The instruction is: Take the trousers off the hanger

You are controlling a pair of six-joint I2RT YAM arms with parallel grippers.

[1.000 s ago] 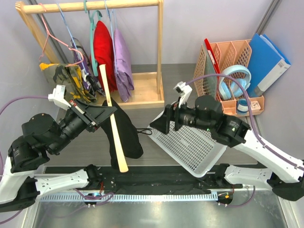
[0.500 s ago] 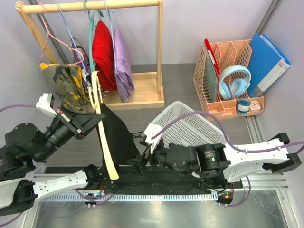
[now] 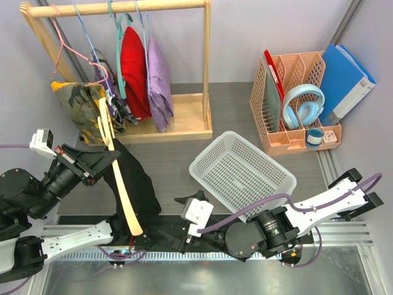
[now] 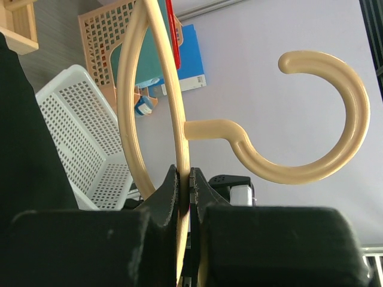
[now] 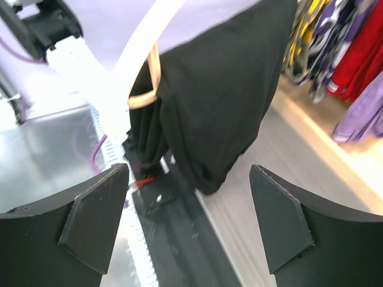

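The trousers' hanging end (image 5: 206,168) faces the open fingers, clear of the hanger, so my right gripper keeps approaching the black trousers (image 3: 145,198) until its fingers grip the cloth.
The cream hanger (image 3: 121,187) hangs slanted at the left, with the black trousers (image 3: 140,184) draped on it and their lower end near the table's front edge. My left gripper (image 3: 101,158) is shut on the hanger's arm (image 4: 173,119) just beside its hook (image 4: 335,119). The trousers fill the left edge of the left wrist view (image 4: 24,137). My right gripper (image 3: 178,222) is low at the front edge, right of the trousers. It is open and empty (image 5: 188,203) and faces the trousers' hanging end (image 5: 221,89), a short way off. The hanger's end (image 5: 146,84) shows beside them.
A white basket (image 3: 242,172) lies on the table at centre right. A wooden rack (image 3: 184,117) at the back left holds red (image 3: 132,61), purple (image 3: 158,80) and camouflage (image 3: 77,101) garments. An orange organiser (image 3: 295,98) with headphones and a blue folder (image 3: 347,80) stand at the back right.
The left arm has drawn the hanger and trousers leftward. The right arm has swung from the basket down to the front edge beside the trousers. The basket now lies flat.
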